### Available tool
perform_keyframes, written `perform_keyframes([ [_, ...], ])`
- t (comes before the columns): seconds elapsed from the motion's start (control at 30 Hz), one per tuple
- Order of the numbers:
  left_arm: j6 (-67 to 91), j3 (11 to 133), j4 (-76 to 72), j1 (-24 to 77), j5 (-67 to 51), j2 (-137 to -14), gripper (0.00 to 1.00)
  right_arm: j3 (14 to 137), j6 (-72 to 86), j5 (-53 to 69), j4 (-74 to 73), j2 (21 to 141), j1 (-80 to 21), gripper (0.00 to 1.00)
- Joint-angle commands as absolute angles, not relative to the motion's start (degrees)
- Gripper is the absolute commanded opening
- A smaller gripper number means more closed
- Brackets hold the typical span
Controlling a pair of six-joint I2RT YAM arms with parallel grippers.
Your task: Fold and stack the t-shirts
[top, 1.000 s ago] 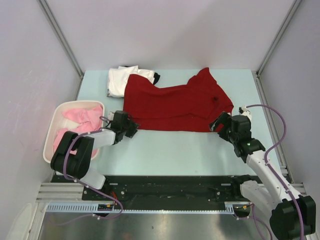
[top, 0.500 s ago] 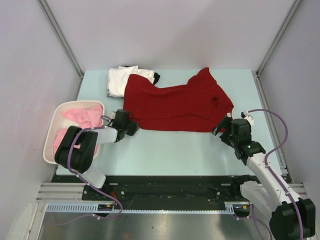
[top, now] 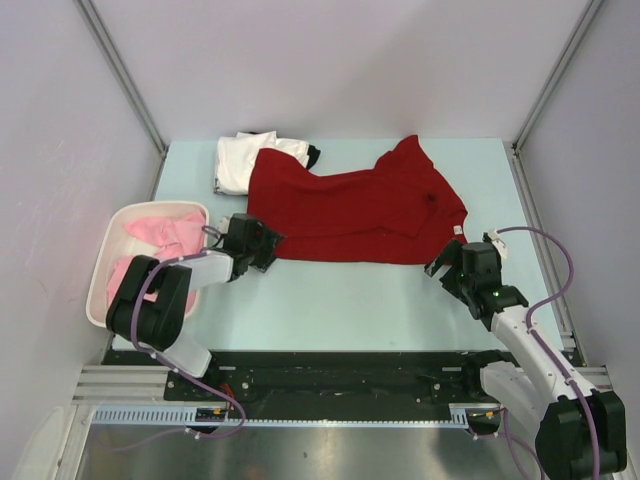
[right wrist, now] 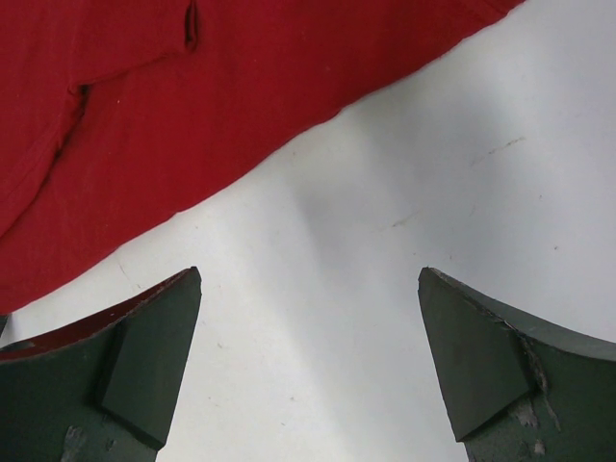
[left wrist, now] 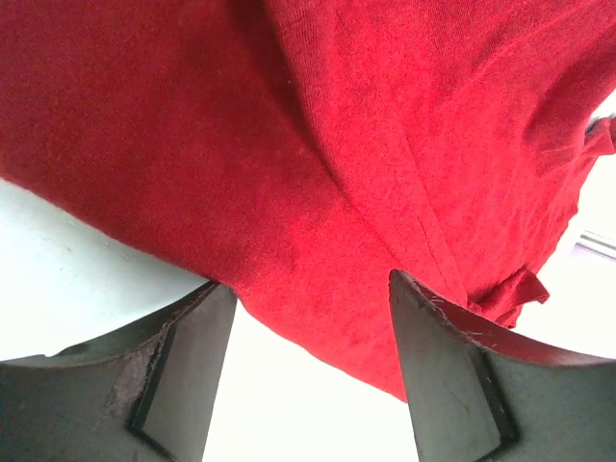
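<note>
My gripper will make the dark red t-shirt (top: 350, 210) slide off when it pulls, and the white t-shirt will stay behind, because the red far corner (top: 270, 166) only overlaps the white t-shirt.
The dark red t-shirt (top: 355, 208) lies spread on the pale table, partly folded, its far left corner over the white t-shirt (top: 238, 163), with a bit of a black t-shirt (top: 313, 155) showing behind. My left gripper (top: 266, 243) is open at the shirt's near left corner; in the left wrist view the red hem (left wrist: 318, 318) lies between the fingers (left wrist: 183, 366). My right gripper (top: 441, 260) is open and empty just off the near right corner; the red edge (right wrist: 144, 144) lies ahead of its fingers (right wrist: 144, 356). A pink t-shirt (top: 160, 235) lies in the basket.
A white plastic basket (top: 100, 280) stands at the table's left edge beside my left arm. Metal frame posts (top: 120, 70) rise at the back corners. The bare table (top: 350, 295) lies between the shirt and the near edge.
My left gripper has moved right and forward onto the shirt's near left corner. My right gripper has drawn back toward the near right, away from the shirt's corner.
</note>
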State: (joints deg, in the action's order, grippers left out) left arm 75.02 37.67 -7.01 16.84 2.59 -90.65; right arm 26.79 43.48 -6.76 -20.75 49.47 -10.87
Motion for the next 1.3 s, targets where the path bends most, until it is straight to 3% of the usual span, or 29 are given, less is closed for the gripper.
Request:
perform_keyframes([
  [0.0, 72.86, 36.47, 5.63, 16.17, 5.01, -95.53, 0.72, 26.98, 44.03, -6.07, -19.68, 48.26, -10.90, 1.00],
  [0.07, 72.95, 37.00, 5.71, 16.00, 4.92, -96.85, 0.70, 26.98, 43.60, -6.06, -19.86, 47.82, -10.81, 1.00],
  [0.17, 73.30, 36.91, 4.92, 15.73, 4.83, -98.08, 0.55, 26.98, 43.33, -5.98, -20.48, 47.11, -10.46, 1.00],
  [0.2, 73.21, 36.74, 4.66, 15.56, 4.57, -98.35, 0.37, 26.90, 43.33, -5.89, -20.74, 47.11, -10.37, 1.00],
  [0.27, 73.30, 36.48, 3.96, 15.47, 4.48, -98.44, 0.12, 26.98, 43.68, -6.50, -21.35, 47.28, -10.28, 1.00],
  [0.33, 73.39, 36.47, 3.87, 15.47, 4.66, -98.17, 0.00, 26.90, 44.38, -7.99, -21.97, 47.98, -10.11, 1.00],
  [0.73, 72.60, 34.28, 2.55, 15.38, 3.69, -95.89, 0.00, 23.03, 49.48, -6.59, -10.82, 57.82, -5.10, 1.00],
  [1.03, 72.07, 32.87, 1.93, 15.38, 2.55, -93.52, 0.00, 20.21, 53.35, -9.14, -0.62, 64.33, -2.29, 0.90],
  [1.27, 71.46, 32.08, 2.90, 15.38, 2.46, -91.85, 0.00, 20.39, 55.46, -7.91, 9.47, 76.09, -0.44, 0.82],
])
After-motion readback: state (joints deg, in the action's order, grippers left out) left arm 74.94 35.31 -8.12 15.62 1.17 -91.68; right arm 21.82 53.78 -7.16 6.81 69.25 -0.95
